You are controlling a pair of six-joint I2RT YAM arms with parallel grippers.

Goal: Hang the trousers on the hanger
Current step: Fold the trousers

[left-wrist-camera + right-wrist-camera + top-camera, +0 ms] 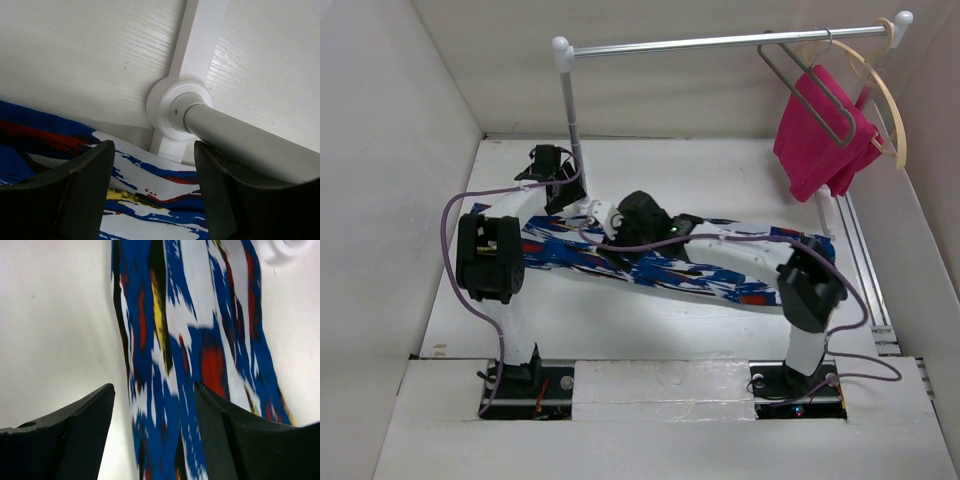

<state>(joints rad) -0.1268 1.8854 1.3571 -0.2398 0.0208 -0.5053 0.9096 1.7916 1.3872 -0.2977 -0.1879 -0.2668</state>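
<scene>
The rack pole's foot [180,111] leaves little room for my left gripper's open fingers, so my left gripper should move back and go to the trousers' end near the wall.
The trousers [705,277], in a blue, white, red and black print, lie stretched flat across the table from left to right. The grey wire hanger [798,92] hangs on the rail at the upper right, apart from both grippers. My left gripper [558,185] is open and low over the trousers' left part [150,200], beside the rack pole's foot; it shows in the left wrist view [152,165]. My right gripper [608,224] is open just above the trousers' middle [185,340], with fabric between the jaws in the right wrist view [152,410].
The rack's upright pole [570,110] and its white foot [170,100] stand right by the left gripper. The horizontal rail [720,42] runs to the right. A pale wooden hanger [892,105] with a magenta-pink garment [820,130] hangs beside the wire hanger. White walls enclose the table.
</scene>
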